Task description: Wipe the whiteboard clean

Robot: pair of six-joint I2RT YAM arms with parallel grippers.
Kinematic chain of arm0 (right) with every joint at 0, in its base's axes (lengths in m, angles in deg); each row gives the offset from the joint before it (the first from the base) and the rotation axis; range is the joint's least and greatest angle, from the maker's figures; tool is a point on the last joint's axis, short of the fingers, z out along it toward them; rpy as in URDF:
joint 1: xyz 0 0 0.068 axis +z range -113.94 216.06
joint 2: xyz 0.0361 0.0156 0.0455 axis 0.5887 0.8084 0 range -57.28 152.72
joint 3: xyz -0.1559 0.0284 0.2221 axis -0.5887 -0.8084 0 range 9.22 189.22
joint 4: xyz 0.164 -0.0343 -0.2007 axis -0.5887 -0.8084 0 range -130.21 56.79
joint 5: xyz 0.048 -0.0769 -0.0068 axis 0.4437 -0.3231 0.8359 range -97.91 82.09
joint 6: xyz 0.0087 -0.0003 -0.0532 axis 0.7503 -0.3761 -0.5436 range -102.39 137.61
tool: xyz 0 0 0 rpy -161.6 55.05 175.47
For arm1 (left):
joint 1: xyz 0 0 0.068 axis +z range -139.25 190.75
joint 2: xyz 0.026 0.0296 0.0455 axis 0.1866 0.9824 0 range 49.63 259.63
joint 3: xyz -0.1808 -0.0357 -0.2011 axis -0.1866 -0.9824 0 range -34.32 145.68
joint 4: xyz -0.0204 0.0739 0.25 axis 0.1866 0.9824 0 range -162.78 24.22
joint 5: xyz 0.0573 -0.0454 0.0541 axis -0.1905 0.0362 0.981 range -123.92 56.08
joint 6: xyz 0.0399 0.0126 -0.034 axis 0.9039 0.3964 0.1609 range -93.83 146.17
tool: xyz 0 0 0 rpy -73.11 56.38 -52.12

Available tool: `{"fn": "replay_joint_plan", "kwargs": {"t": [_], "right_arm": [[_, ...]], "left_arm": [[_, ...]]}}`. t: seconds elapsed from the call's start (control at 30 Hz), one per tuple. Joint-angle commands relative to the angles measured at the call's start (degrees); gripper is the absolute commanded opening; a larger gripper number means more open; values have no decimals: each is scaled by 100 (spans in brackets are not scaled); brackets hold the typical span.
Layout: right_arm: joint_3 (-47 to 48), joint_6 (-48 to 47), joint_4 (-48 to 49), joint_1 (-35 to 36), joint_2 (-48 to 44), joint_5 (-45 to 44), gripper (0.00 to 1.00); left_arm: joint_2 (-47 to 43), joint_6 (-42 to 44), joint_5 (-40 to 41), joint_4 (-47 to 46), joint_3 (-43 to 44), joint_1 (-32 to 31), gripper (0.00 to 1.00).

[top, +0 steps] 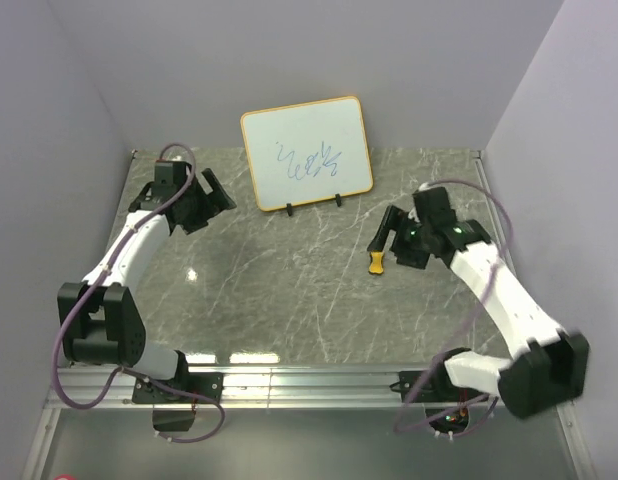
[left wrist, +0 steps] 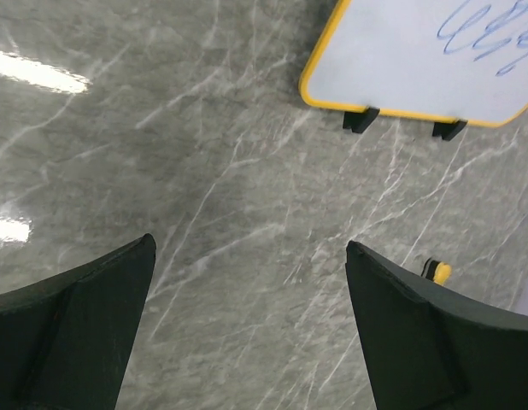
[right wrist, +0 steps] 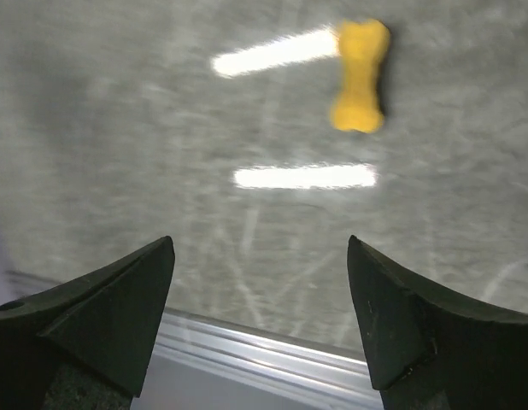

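I should move my left gripper outward to the whiteboard's left side, because it still points down at the marble beside the whiteboard. I should then turn it to face the whiteboard's side edge and hold that edge before wiping.
The whiteboard stands tilted on a thin black wire stand at the back middle of the table, with blue scribbles on its face. Its lower edge shows in the left wrist view. The small yellow bone-shaped eraser lies on the table right of centre; it also shows in the right wrist view. My right gripper is open and empty, just above and behind the eraser. My left gripper is open and empty, left of the board.
The grey marble table ends in a metal rail at the near edge, also seen in the right wrist view. Lilac walls close in the back and both sides. The stand's feet rest on the table.
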Motion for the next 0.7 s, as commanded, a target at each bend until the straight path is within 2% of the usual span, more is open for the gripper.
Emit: {"fn": "replay_joint_plan", "kwargs": {"t": [0.0, 0.17, 0.3, 0.53, 0.67], "right_arm": [[79, -584, -568, 10, 717, -355, 88], [544, -751, -365, -16, 1991, -672, 82], [1053, -874, -330, -51, 2966, -874, 81], [1555, -919, -224, -86, 3979, -1102, 81], [1591, -848, -75, -113, 4216, -1033, 75]], "left_arm": [[102, 205, -227, -362, 80, -201, 98], [-29, 372, -465, -362, -60, -262, 93], [-302, 513, -562, -371, -349, -280, 93], [-688, 759, -553, -37, -491, -289, 92], [-794, 943, -387, 332, -377, -297, 91]]}}
